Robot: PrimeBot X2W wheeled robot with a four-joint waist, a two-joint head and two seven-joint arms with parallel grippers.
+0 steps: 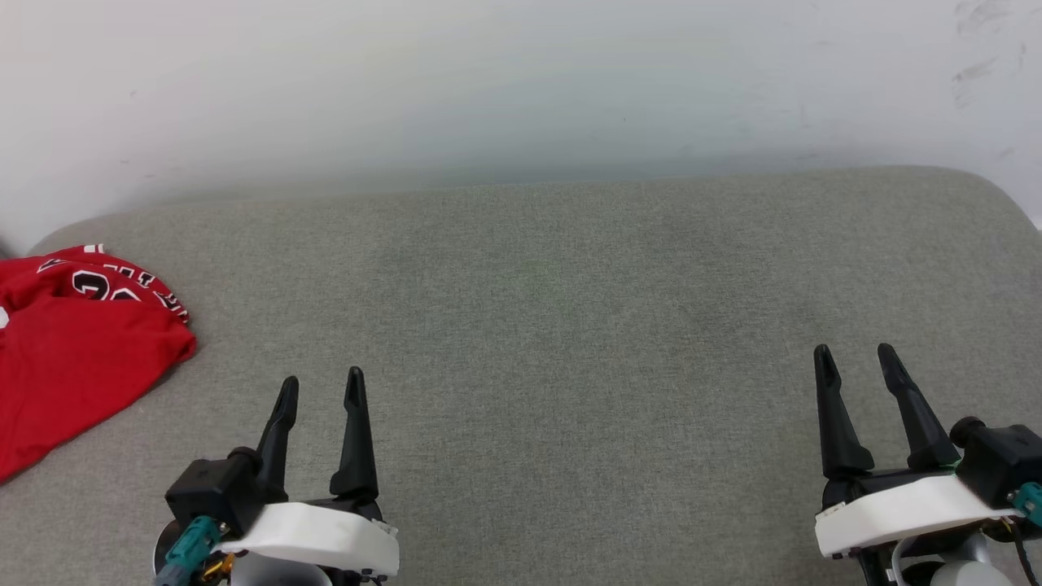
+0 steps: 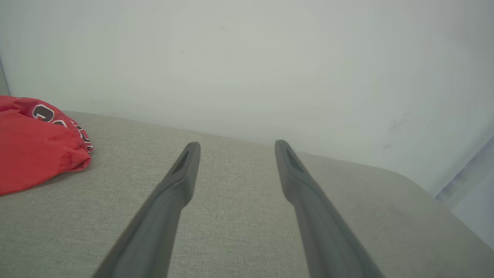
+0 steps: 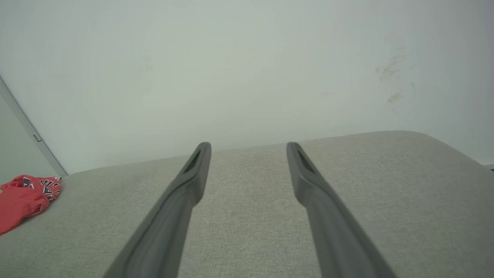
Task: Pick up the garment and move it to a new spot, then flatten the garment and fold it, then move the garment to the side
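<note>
My gripper will bring the jersey [image 1: 86, 352] along still bunched up and folded over when I carry it, because the black lettering [image 1: 106, 289] goes down under a fold of red cloth.
The garment [image 1: 73, 358] is a red jersey, bunched at the far left edge of the grey fabric surface [image 1: 537, 325], with black white-outlined lettering showing on its top fold. It also lies at the left of the left wrist view as the garment [image 2: 34, 150] and small at the far left of the right wrist view as the garment [image 3: 23, 199]. My left gripper [image 1: 321, 382] hangs open at the lower left, to the right of the jersey and apart from it, nothing between its fingers. My right gripper [image 1: 855, 354] is open and empty at the lower right.
A pale wall [image 1: 521, 89] rises behind the grey surface, with scuff marks at its upper right. The surface has rounded far corners. A pale vertical strip [image 3: 27, 133] runs along the wall above the jersey in the right wrist view.
</note>
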